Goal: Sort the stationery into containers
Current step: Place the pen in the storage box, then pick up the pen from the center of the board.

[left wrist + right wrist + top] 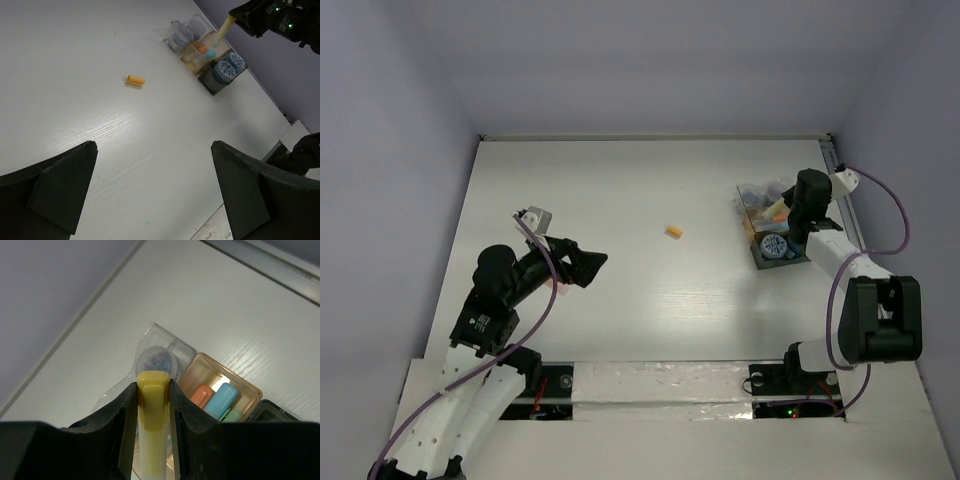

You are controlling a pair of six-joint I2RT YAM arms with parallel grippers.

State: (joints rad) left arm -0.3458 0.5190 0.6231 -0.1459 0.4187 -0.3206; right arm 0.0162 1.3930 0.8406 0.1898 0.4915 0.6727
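Note:
The pink pen is separate from its small orange cap (673,231) and lies below the robot's left gripper, but the right gripper still holds the yellow pen, so next it should release the yellow pen into the storage box before it reaches for the pink pen.
My right gripper (153,390) is shut on a yellow pen (153,420) and holds it just above the containers (767,232) at the table's right side. In the right wrist view the tan compartment (250,389) holds an orange pen (202,395), a light blue pen (222,399) and a green one (232,414). A clear compartment (157,358) behind it holds small pieces. Jars with blue-and-white lids (227,68) sit in the dark compartment. A small orange piece (673,232) lies alone mid-table, also in the left wrist view (135,80). My left gripper (155,150) is open and empty above the table, near its left side (588,266).
The table's right edge has a metal rail (836,170) close behind the containers. Purple walls enclose the table on three sides. My right arm's cable (880,215) loops beside the containers. A taped strip (660,385) runs along the near edge.

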